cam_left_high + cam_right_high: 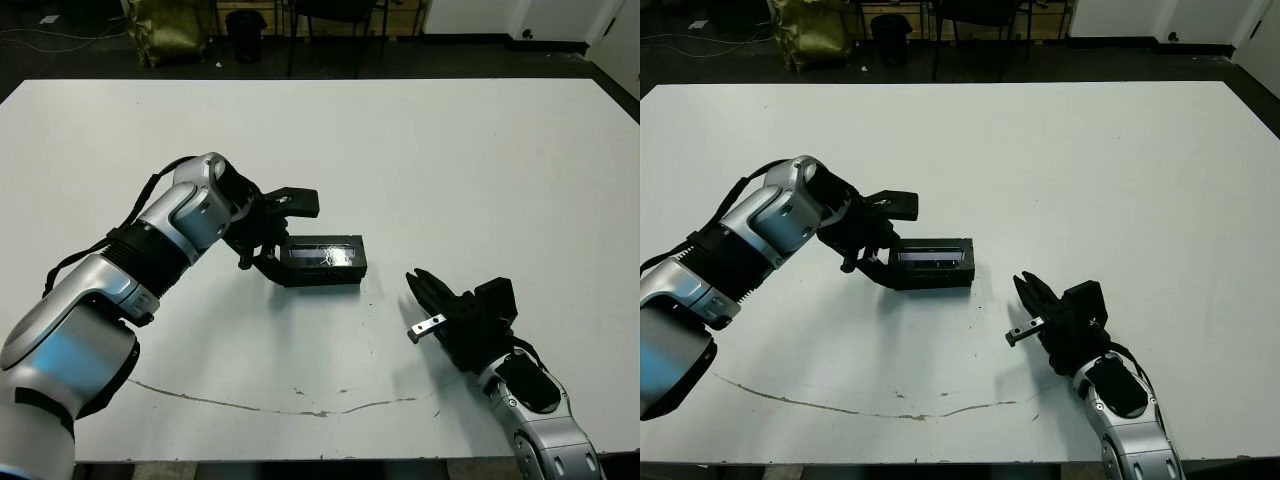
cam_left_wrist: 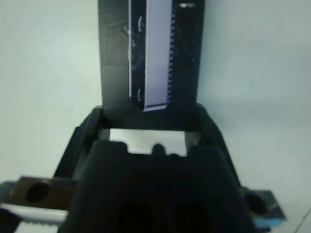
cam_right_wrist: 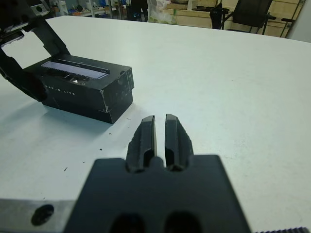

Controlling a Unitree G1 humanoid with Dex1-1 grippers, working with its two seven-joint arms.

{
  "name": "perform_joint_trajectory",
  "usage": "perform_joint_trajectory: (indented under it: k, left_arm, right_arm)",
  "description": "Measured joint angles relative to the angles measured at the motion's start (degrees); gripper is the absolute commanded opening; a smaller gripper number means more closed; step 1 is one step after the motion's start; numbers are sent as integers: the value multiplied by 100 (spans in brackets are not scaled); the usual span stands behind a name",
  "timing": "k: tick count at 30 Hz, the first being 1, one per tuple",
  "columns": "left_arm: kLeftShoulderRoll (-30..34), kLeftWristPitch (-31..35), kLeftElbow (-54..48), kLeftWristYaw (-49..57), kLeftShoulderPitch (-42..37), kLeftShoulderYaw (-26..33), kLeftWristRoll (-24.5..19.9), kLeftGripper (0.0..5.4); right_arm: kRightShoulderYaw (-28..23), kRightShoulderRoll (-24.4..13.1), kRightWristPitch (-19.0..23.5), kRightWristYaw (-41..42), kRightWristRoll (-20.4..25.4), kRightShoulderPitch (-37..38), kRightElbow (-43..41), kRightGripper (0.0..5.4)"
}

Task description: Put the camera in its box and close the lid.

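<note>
The lid's corner (image 1: 363,270) sticks out past the black box, so the lid will come off and the box will stay in place when the robot lifts the lid.
The black box (image 1: 330,272) lies on the white table with the lid (image 1: 322,252) on top of it, pale strip facing up. The camera is out of view. My left gripper (image 1: 298,243) is closed on the box's left end. One finger is against the back of the box and the other is low at its front corner. In the left wrist view the lid (image 2: 160,48) runs straight out from the palm. My right gripper (image 1: 415,280) is held above the table to the right of the box, nearly shut and holding nothing. The right wrist view shows its fingers (image 3: 146,133) slightly apart and the box (image 3: 82,94) ahead.
A thin dark scratch line (image 1: 300,408) runs across the table near its front edge. Chairs, a bin and a green bag (image 1: 170,35) stand on the floor beyond the far edge.
</note>
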Motion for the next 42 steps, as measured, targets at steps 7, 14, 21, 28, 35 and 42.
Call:
perform_joint_trajectory:
  k: [7, 14, 21, 28, 35, 42]
  left_arm:
    - [13, -24, -24, 39, 23, -13, 16, 237]
    - [4, 47, 2, 53, 23, -24, 17, 237]
    - [5, -117, -18, 89, 24, -39, 22, 237]
    - [-78, 134, 41, 71, 17, 45, 18, 237]
    - [-102, 349, -40, 75, 14, 71, 20, 237]
    - [-114, 359, -14, -71, -151, 72, 19, 237]
  right_arm:
    - [5, 1, -1, -1, 0, 17, -1, 0]
    - [4, 3, 0, -2, 13, 43, -1, 0]
    - [16, 22, 43, -18, 9, 64, -47, 0]
    - [20, 31, 51, -52, 10, 63, -59, 0]
    - [22, 33, 20, -51, 11, 56, -18, 0]
    - [48, 33, 22, -51, 10, 27, -16, 0]
